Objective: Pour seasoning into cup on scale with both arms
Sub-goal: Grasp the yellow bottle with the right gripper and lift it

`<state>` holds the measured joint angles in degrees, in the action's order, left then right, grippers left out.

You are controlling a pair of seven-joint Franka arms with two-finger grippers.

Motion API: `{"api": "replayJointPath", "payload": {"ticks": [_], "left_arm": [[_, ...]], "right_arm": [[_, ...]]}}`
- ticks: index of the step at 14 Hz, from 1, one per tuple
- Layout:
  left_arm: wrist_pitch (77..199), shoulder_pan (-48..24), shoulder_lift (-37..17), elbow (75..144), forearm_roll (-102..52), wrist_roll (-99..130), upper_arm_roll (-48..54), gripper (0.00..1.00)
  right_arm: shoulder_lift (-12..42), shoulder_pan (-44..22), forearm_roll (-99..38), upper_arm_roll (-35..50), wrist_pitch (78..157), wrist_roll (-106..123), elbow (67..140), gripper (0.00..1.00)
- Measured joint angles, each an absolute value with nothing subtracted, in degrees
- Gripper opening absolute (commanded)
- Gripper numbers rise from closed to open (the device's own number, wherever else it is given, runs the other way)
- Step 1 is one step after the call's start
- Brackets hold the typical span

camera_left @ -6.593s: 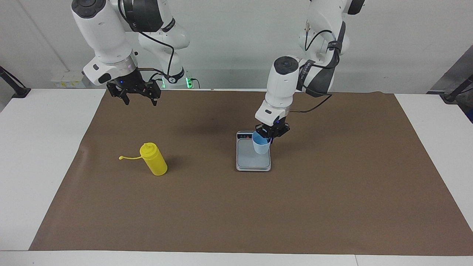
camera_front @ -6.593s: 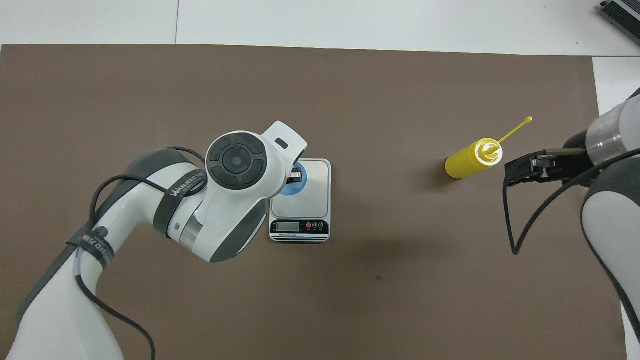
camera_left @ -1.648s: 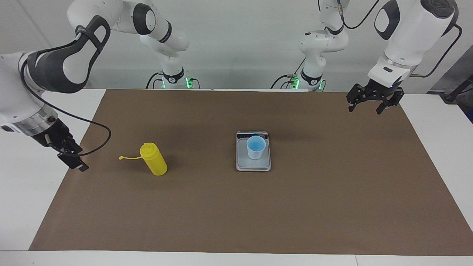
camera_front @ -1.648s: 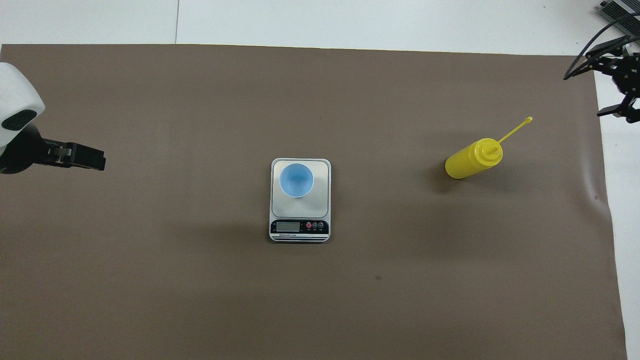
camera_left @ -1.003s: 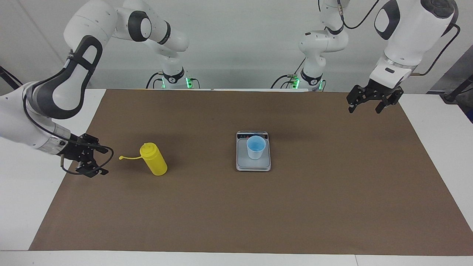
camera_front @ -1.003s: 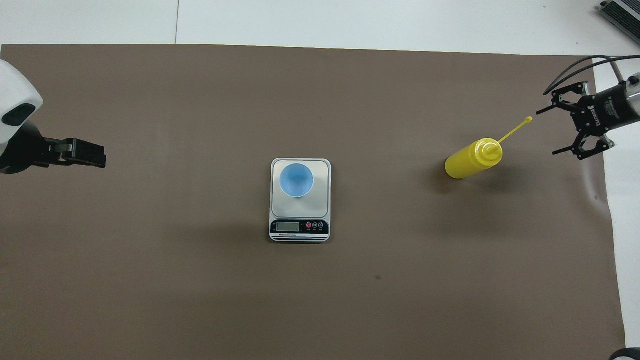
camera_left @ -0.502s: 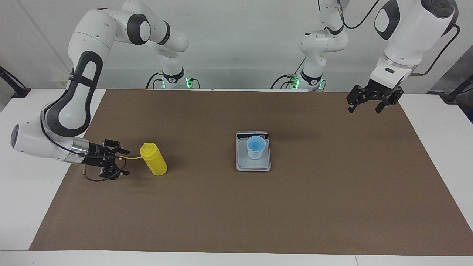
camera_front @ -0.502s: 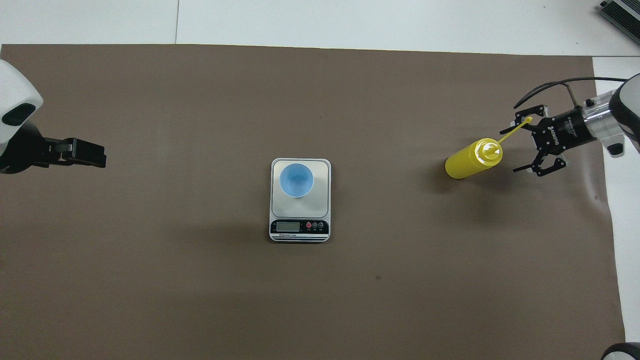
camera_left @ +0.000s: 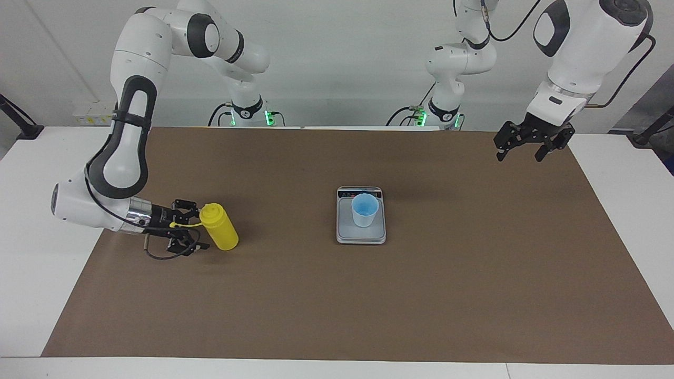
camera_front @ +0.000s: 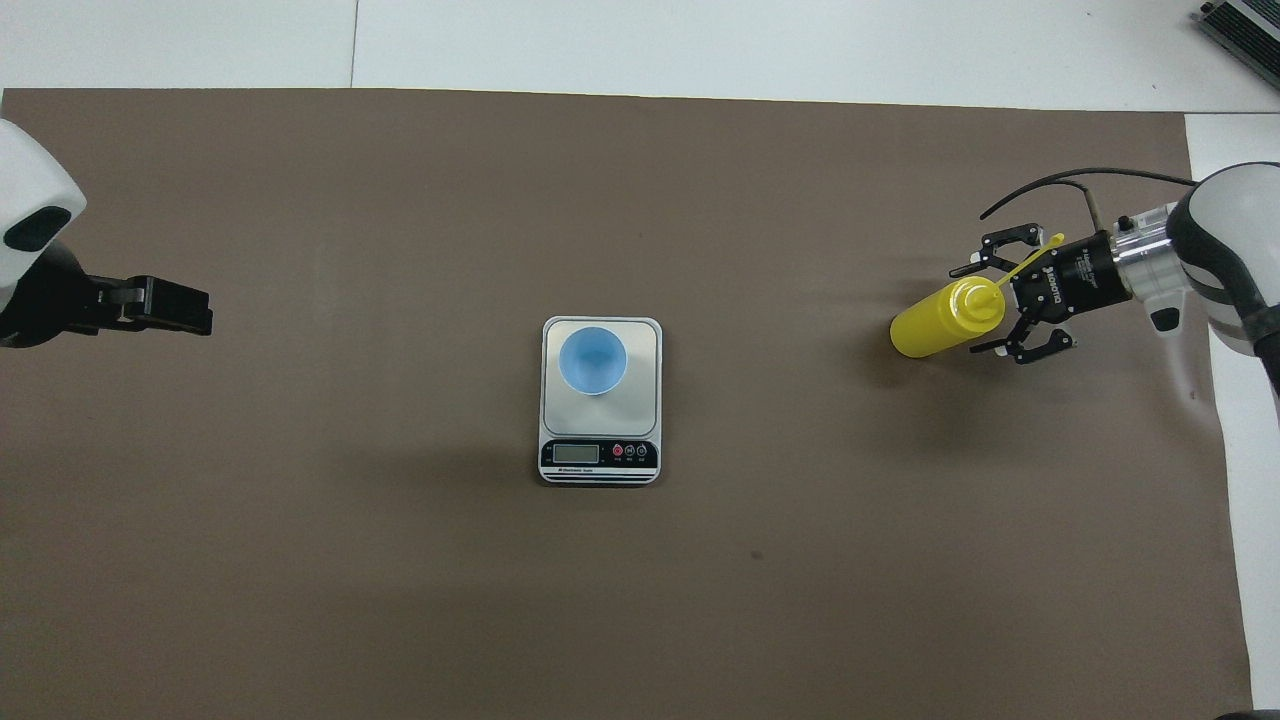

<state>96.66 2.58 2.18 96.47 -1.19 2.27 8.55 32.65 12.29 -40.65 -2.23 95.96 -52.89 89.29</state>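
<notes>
I expect the cap strap [camera_front: 1034,257] to ride along still sticking out when I lift and tip the seasoning bottle [camera_front: 942,322], as it juts out straight from the neck.
The yellow seasoning bottle [camera_left: 221,229] [camera_front: 935,325] stands on the brown mat toward the right arm's end, its cap strap [camera_left: 181,225] sticking out sideways. My right gripper [camera_left: 196,226] [camera_front: 975,310] lies low and slanting down beside it. It is open, with one fingertip on each side of the bottle's top and the strap between the fingers. The light blue cup [camera_left: 364,209] [camera_front: 592,360] stands upright on the scale [camera_left: 363,236] [camera_front: 640,400] at mid-table. My left gripper [camera_left: 520,153] [camera_front: 200,310] hangs open and holds nothing, high over the mat's corner at the left arm's end.
A brown mat [camera_left: 421,305] covers most of the white table [camera_left: 31,263]. The scale's display strip [camera_front: 598,455] faces the robots. Nothing else lies on the mat.
My right gripper has swung down and slid along the mat toward the bottle, until its open fingers reached the bottle's top. The left gripper has opened, risen and moved away from the scale. Bottle and scale have not moved; the cup has been set down on the scale.
</notes>
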Motion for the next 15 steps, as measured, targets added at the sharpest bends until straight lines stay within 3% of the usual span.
{"api": "replayJointPath", "payload": {"ticks": [1,2,4,10,15], "left_arm": [[96.66,2.58,2.18,96.47,-1.19,2.29,8.55,1.0],[96.66,2.58,2.18,96.47,-1.19,2.3,8.55,1.0],[96.66,2.58,2.18,96.47,-1.19,2.3,8.55,1.0],[96.66,2.58,2.18,96.47,-1.19,2.31,8.55,1.0],[96.66,2.58,2.18,96.47,-1.2,2.32,8.55,1.0]], "right_arm": [[32.19,11.98,-41.42,-2.22,96.08,-52.89,90.52,1.0],[31.82,11.71,-41.7,-2.22,96.4,-52.89,91.41,0.71],[31.34,11.42,-42.79,-2.17,96.69,-53.34,92.41,0.0],[29.78,9.38,-46.51,-2.14,100.71,-62.91,92.9,0.0],[24.72,-2.49,-38.14,-2.06,112.62,-82.87,92.98,0.0]]}}
